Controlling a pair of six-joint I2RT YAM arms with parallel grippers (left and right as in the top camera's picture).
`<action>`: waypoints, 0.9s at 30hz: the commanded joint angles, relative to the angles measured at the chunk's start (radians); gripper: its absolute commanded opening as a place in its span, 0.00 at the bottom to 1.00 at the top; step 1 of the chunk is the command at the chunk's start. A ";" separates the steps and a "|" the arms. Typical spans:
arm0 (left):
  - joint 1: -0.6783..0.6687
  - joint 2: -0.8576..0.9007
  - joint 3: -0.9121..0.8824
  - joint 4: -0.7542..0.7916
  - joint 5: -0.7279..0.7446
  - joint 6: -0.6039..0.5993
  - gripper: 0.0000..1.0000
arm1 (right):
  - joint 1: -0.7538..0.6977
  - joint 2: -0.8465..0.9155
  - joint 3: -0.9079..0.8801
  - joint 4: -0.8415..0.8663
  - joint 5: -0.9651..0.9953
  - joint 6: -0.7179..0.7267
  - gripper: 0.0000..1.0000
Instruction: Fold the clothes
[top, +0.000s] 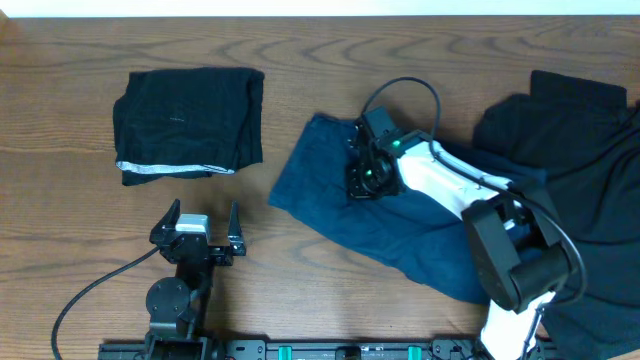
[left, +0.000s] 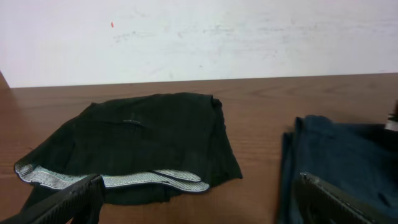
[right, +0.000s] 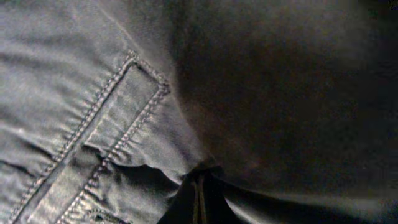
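The pile (top: 572, 150) of black clothes is crowding the dark blue garment's end (top: 528, 172). My right gripper should leave the garment and push the pile away before I fold.
A dark blue garment (top: 340, 215) lies spread across the middle of the table. My right gripper (top: 362, 178) is pressed down onto its upper part and is shut on a pinch of the fabric; the right wrist view shows the blue cloth (right: 93, 124) with a stitched pocket seam bunched at the closed fingertips (right: 199, 196). A folded black garment (top: 187, 122) with a grey-white band lies at the far left, also in the left wrist view (left: 143, 140). My left gripper (top: 196, 232) is open and empty near the front edge, its fingers wide apart (left: 199, 202).
A pile of black clothes (top: 575, 160) covers the right side of the table, partly under the blue garment's right end. Bare wood (top: 420, 50) lies along the back. A white wall (left: 199, 37) stands behind the table.
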 joint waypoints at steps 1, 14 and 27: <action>-0.005 -0.006 -0.016 -0.037 -0.012 0.010 0.98 | 0.073 0.081 0.001 0.000 -0.048 -0.036 0.01; -0.005 -0.006 -0.016 -0.037 -0.012 0.010 0.98 | 0.046 0.057 0.320 -0.368 -0.058 -0.313 0.02; -0.005 -0.005 -0.016 -0.037 -0.012 0.010 0.98 | -0.311 -0.051 0.387 -0.717 0.194 -0.330 0.01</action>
